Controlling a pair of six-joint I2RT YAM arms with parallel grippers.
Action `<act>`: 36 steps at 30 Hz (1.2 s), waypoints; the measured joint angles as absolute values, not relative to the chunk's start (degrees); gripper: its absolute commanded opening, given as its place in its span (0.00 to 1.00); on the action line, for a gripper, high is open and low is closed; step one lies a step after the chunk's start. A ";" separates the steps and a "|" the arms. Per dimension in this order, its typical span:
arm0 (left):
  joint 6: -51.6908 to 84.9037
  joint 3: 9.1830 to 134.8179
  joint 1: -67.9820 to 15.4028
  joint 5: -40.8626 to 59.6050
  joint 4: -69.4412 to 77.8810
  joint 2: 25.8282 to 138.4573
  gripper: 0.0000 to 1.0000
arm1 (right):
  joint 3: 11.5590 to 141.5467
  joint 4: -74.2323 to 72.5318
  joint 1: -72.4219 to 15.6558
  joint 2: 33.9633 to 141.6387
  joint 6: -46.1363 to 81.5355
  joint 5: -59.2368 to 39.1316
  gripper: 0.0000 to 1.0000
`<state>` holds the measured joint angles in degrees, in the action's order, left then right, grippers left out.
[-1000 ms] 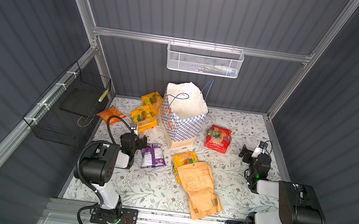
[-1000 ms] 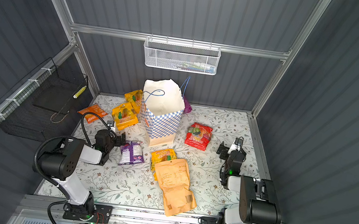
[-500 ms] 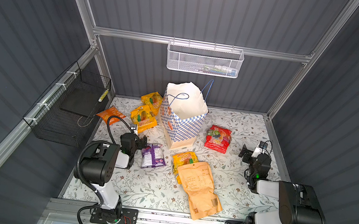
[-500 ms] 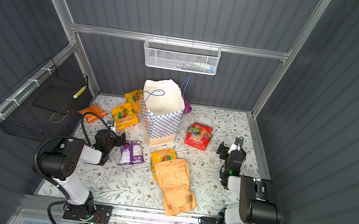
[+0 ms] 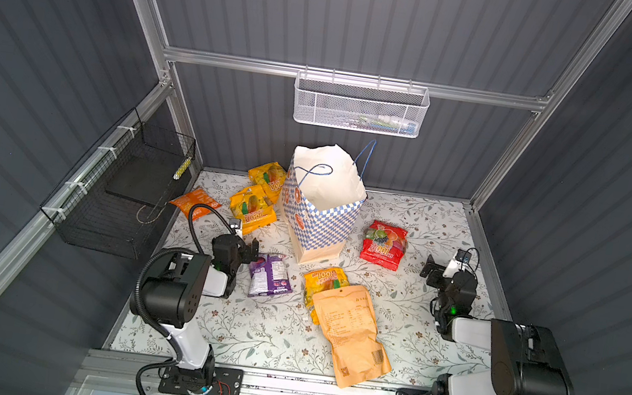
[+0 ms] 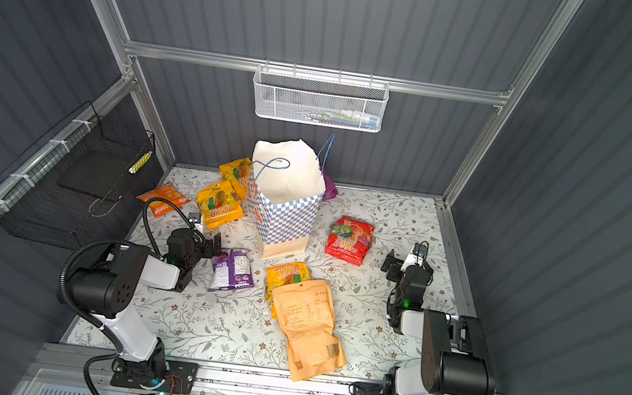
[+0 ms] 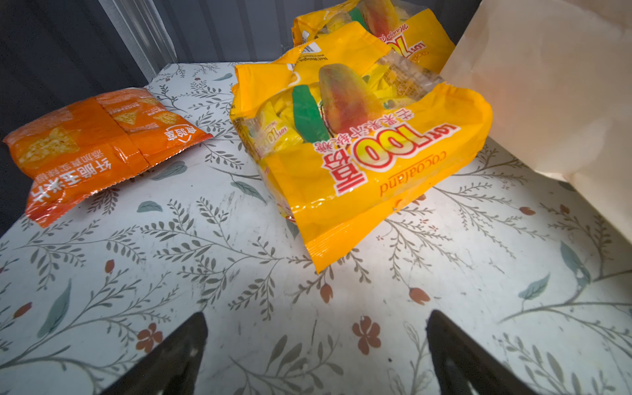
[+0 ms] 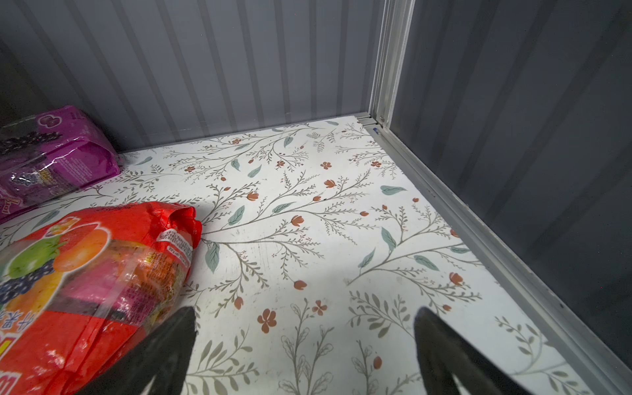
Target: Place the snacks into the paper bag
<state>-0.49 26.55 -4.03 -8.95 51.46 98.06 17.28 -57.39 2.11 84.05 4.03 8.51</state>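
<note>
The paper bag is standing crooked with a handle across its opening [image 5: 320,169]. My left gripper should pull the bag straight by its rim [image 5: 294,163] before the red packet goes in.
The checkered paper bag [image 5: 320,212] stands open at the back middle of the table. Two yellow packets [image 5: 252,208] lie left of it, a small orange one [image 5: 193,204] further left. A third yellow packet [image 5: 325,282] lies in front of the bag, partly under the tan pouch [image 5: 352,333]. A purple packet [image 5: 267,275] lies just right of my left gripper [image 5: 235,242], which is open and empty over bare table [image 7: 316,352]. The red packet [image 5: 383,243] lies right of the bag; my right gripper [image 5: 449,269] is open and empty beside it [image 8: 304,352].
Another purple packet [image 8: 51,157] lies behind the bag against the back wall. A black wire basket [image 5: 126,188] hangs on the left wall and a white mesh basket [image 5: 360,106] on the back wall. An aluminium rail [image 8: 478,232] edges the table on the right.
</note>
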 measured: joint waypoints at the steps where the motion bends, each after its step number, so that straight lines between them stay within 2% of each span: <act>1: -0.49 26.55 -4.03 -8.93 51.44 98.06 1.00 | 17.28 -57.39 2.11 84.05 4.03 8.51 0.99; 11: -0.47 26.57 -4.03 -9.43 51.44 98.06 1.00 | 17.28 -57.39 2.11 84.05 4.03 8.47 0.99; 15: 0.25 26.61 -4.71 -14.85 47.24 94.85 1.00 | 17.15 -57.25 2.09 83.64 4.10 9.10 0.99; 20: 7.31 31.70 -5.15 -21.32 31.33 80.62 1.00 | 16.43 -50.54 0.19 70.78 4.27 13.41 0.99; 24: 17.93 42.22 -5.21 -22.76 15.31 75.77 1.00 | 18.74 -41.52 -1.26 58.83 12.69 18.17 0.99; 28: 26.92 49.50 -4.93 -16.99 2.35 73.30 1.00 | 21.17 -33.50 -0.49 52.21 25.19 19.77 0.99; 33: 31.86 53.34 -5.26 -3.73 -6.39 68.66 1.00 | 21.23 -28.51 1.72 49.50 36.40 13.32 0.99; 36: 31.59 64.14 -10.28 -3.14 -15.66 71.00 1.00 | 21.45 -25.56 1.78 49.47 40.40 10.00 0.99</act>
